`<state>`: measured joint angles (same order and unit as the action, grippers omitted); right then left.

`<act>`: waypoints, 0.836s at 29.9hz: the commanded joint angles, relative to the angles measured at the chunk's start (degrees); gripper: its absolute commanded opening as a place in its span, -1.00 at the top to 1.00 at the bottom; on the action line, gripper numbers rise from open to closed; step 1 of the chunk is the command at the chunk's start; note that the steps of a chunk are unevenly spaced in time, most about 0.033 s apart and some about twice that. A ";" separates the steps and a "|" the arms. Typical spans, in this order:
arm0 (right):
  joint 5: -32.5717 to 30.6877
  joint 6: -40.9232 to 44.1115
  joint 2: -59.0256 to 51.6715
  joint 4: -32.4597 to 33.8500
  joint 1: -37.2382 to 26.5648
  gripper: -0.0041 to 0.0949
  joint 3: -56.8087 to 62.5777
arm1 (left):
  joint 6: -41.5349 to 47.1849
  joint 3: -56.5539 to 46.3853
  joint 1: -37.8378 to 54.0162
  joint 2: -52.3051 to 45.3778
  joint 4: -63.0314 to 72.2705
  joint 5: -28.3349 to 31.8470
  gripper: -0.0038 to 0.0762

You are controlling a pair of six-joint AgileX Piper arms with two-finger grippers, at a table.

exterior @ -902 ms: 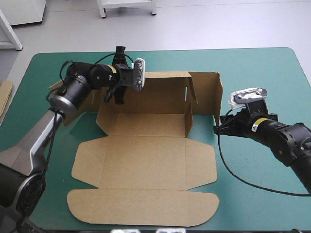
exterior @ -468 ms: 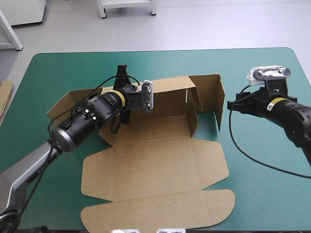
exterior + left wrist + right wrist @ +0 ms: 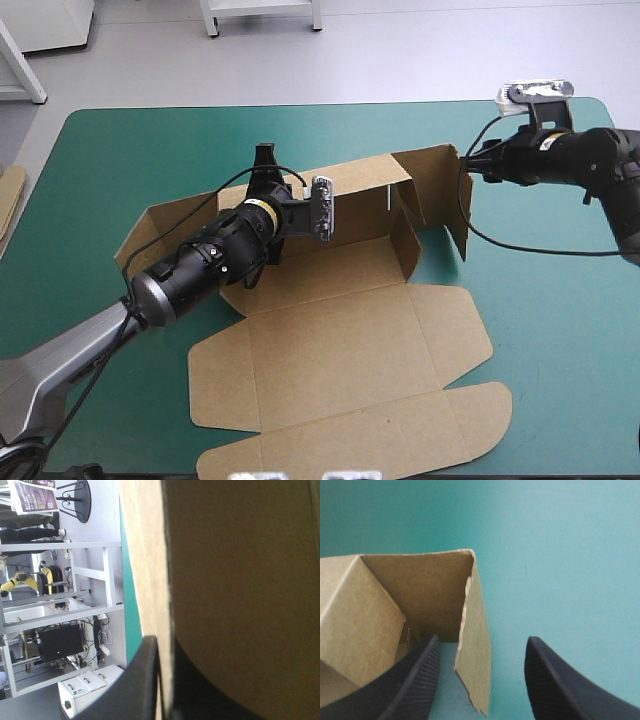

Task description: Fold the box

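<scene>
The upright end flap (image 3: 438, 190) flares out from a fold at the box's raised back side (image 3: 402, 170). So the flap will swing in and shut the box's end when I push it.
The brown box (image 3: 330, 350) lies as a cut sheet with its lid and front flaps flat and its back wall raised. My left gripper (image 3: 265, 158) reaches over that back wall near its left end and is shut on its top edge. In the left wrist view the board (image 3: 240, 570) runs between the two black fingers (image 3: 142, 680). My right gripper (image 3: 467, 166) is at the upright right end flap (image 3: 448, 195). In the right wrist view its fingers (image 3: 415, 680) stand apart, open, with the flap's torn edge (image 3: 476, 650) between them, untouched.
The teal-green table (image 3: 560, 330) has free room to the right of the box and along the far edge. An edge of more brown board (image 3: 10, 195) shows at the table's left edge. The right arm's black cable (image 3: 540, 248) hangs by the right end flap and over the bare table to its right.
The left gripper has drawn the back wall to the right and the whole sheet has slid and turned with it. The right gripper moved toward the far edge, up to the right end flap.
</scene>
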<state>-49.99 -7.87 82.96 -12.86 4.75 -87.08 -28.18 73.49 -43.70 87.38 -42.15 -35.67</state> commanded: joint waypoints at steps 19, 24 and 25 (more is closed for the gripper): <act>-8.90 -0.86 28.16 -6.14 -2.15 0.14 -39.13 | 23.16 -5.11 -9.54 -1.26 -21.37 0.34 0.93; -17.15 -2.61 32.84 -7.98 -2.04 0.14 -42.03 | 23.16 -5.11 -9.54 -1.26 -21.37 -0.19 0.93; -18.22 -2.74 33.13 -8.24 -2.04 0.14 -42.03 | 23.16 -5.11 -9.54 -1.26 -21.37 -0.31 0.93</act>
<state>-66.17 -9.15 118.14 -18.54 3.11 -126.71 -5.55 67.48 -52.50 87.58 -63.88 -37.64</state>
